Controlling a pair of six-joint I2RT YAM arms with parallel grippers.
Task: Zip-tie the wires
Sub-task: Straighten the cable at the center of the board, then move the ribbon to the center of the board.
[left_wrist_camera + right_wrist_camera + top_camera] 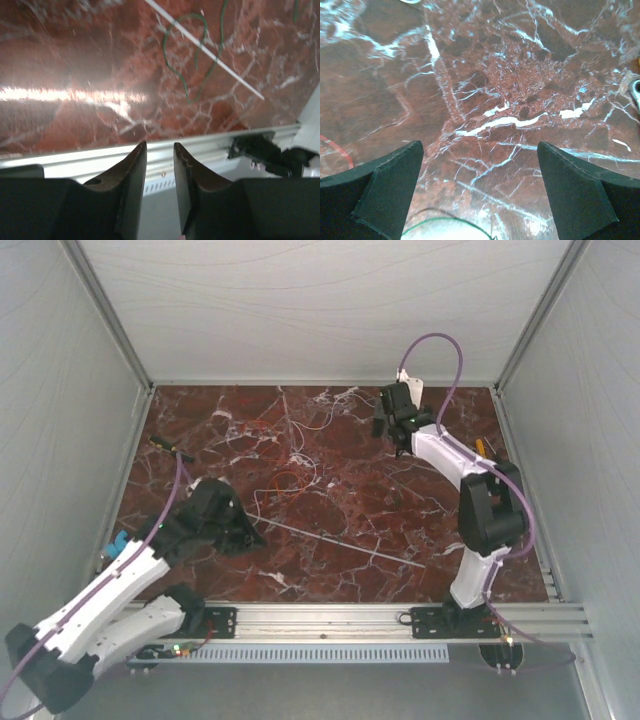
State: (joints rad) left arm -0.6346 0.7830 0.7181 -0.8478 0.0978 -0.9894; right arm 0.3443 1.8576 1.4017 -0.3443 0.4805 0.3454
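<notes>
Next, I bring my left gripper outward and swing the zip tie's end (250, 514) beside it toward the wires, because that end lies in front of the red-orange loop.
The zip tie (345, 544) lies flat and straight on the marble tabletop, front of centre. It shows in the left wrist view as a white line (220, 65). Wires curl behind it: a red-orange loop (287, 481) and thin white strands (303, 440). A thin strand (172, 30) crossing the tie looks greenish in the left wrist view. My left gripper (255, 536) hovers well above the table by the tie's left end, its jaws narrowly open with nothing between them (160, 146). My right gripper (388, 426) hovers at the back right, wide open and empty (480, 146). A red wire (340, 150) shows at its left.
An aluminium rail (400, 615) runs along the front edge. A yellow object (480, 447) lies at the right edge, a blue one (118, 540) at the left edge, and a small dark connector (160, 443) at the back left. Pale walls enclose the table.
</notes>
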